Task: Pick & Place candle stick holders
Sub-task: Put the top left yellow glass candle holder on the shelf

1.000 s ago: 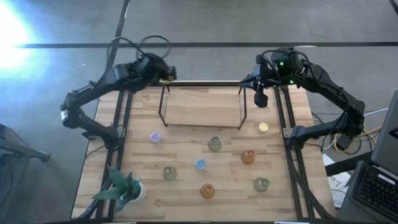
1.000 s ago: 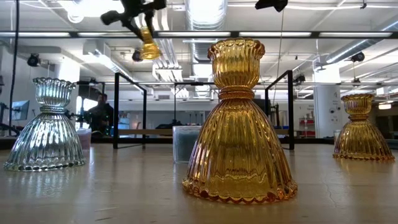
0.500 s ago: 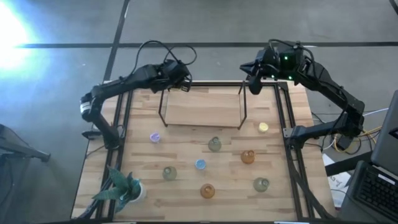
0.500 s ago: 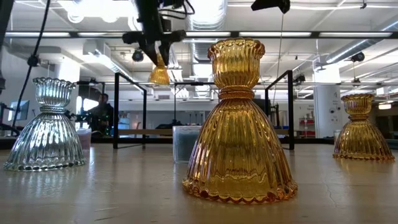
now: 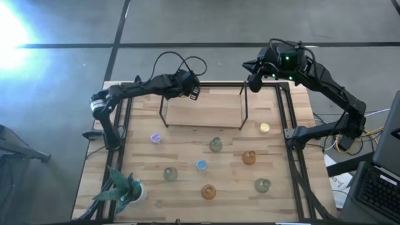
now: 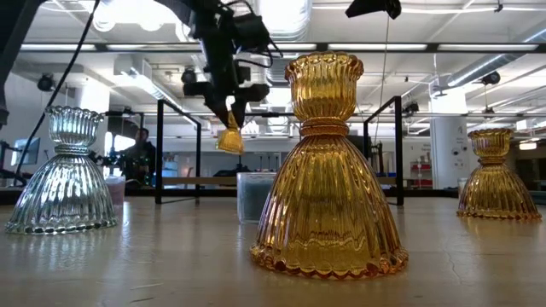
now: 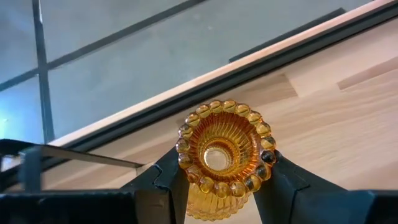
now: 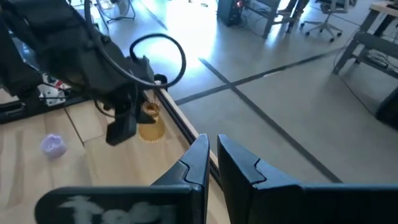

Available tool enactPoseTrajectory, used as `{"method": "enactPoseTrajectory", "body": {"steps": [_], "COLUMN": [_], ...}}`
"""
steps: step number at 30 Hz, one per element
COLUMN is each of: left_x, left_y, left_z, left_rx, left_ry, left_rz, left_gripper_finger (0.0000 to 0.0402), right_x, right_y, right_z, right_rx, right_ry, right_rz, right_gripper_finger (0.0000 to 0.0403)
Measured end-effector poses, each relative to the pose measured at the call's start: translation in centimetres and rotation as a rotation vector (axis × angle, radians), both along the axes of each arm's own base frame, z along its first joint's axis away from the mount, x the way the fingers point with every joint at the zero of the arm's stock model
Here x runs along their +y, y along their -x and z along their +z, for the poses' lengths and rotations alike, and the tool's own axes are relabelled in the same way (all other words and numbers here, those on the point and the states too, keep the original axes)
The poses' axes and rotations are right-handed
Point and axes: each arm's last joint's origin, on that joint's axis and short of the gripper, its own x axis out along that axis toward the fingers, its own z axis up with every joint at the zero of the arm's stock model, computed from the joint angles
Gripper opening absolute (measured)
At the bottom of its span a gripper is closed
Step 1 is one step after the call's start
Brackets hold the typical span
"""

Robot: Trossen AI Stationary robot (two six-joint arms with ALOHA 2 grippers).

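The amber holder [image 6: 229, 141] is hanging at a slant near the shelf's far edge, so my left gripper should swing it in over the open shelf board [image 5: 206, 105] and make it level before moving it down.
My left gripper [image 5: 192, 92] is shut on a small amber glass candle stick holder [image 7: 224, 155] above the far left corner of the raised wooden shelf [image 5: 203, 107]. In the low view the holder [image 6: 230, 140] hangs under the fingers. My right gripper [image 5: 251, 83] is shut and empty, high over the shelf's far right corner. Several other holders stand on their wide bases on the table: grey-green [image 5: 215, 145] and amber [image 5: 201, 165]. My left gripper pinches the amber holder's upper cup, just under its beaded rim [image 7: 186, 168], between its two fingers. The fingers come from above, pointing down. The holder hangs upright with its wide skirt down [image 6: 230, 147], lifted clear of the shelf and table.
The shelf stands on black metal legs [image 5: 164, 103] at the table's far middle. A leafy plant in a white pot [image 5: 123, 187] stands at the near left corner. More holders [image 5: 208, 191] stand near the front edge. Black rails [image 5: 290, 144] run along both sides.
My left gripper has carried the amber holder toward the table's right along the far edge and down, to the shelf's far left corner. The holder has turned from tilted to hanging upright. My right gripper has shifted slightly toward the far edge.
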Motion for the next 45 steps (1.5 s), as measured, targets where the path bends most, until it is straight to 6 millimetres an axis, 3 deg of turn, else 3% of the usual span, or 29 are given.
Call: {"method": "enactPoseTrajectory", "body": {"steps": [7, 9, 17, 22, 27, 33, 45], "left_x": [0.1, 0.1, 0.3, 1.0, 1.7, 2.4, 3.0], "left_y": [1.1, 1.2, 0.8, 1.1, 1.0, -0.2, -1.5], "left_z": [-2.3, -2.2, -0.4, 0.2, 0.7, 1.2, -1.1], "left_rx": [-0.019, -0.015, 0.075, 0.006, -0.080, -0.235, -0.173], "left_ry": [0.014, -0.006, -0.041, 0.011, -0.014, -0.079, -0.055], "left_rz": [0.015, -0.033, -0.414, -0.697, -0.852, -0.931, -0.911], "left_gripper_finger": [0.0141, 0.0141, 0.0141, 0.0141, 0.0142, 0.0142, 0.0142], "right_x": [0.0, 0.0, -0.1, -0.1, -0.1, -0.1, -0.1], "right_y": [0.0, 0.0, 0.0, 0.0, 0.0, 0.0, 0.0], "right_z": [0.0, 0.0, 0.0, 0.0, 0.0, 0.0, 0.0], "right_rx": [-0.003, -0.004, -0.002, -0.002, -0.001, -0.001, 0.002], "right_ry": [-0.006, -0.006, -0.005, -0.007, -0.006, -0.005, 0.001], "right_rz": [-0.003, -0.003, -0.003, -0.004, -0.004, -0.003, 0.000], "right_gripper_finger": [0.0027, 0.0027, 0.0027, 0.0027, 0.0027, 0.0027, 0.0027]}}
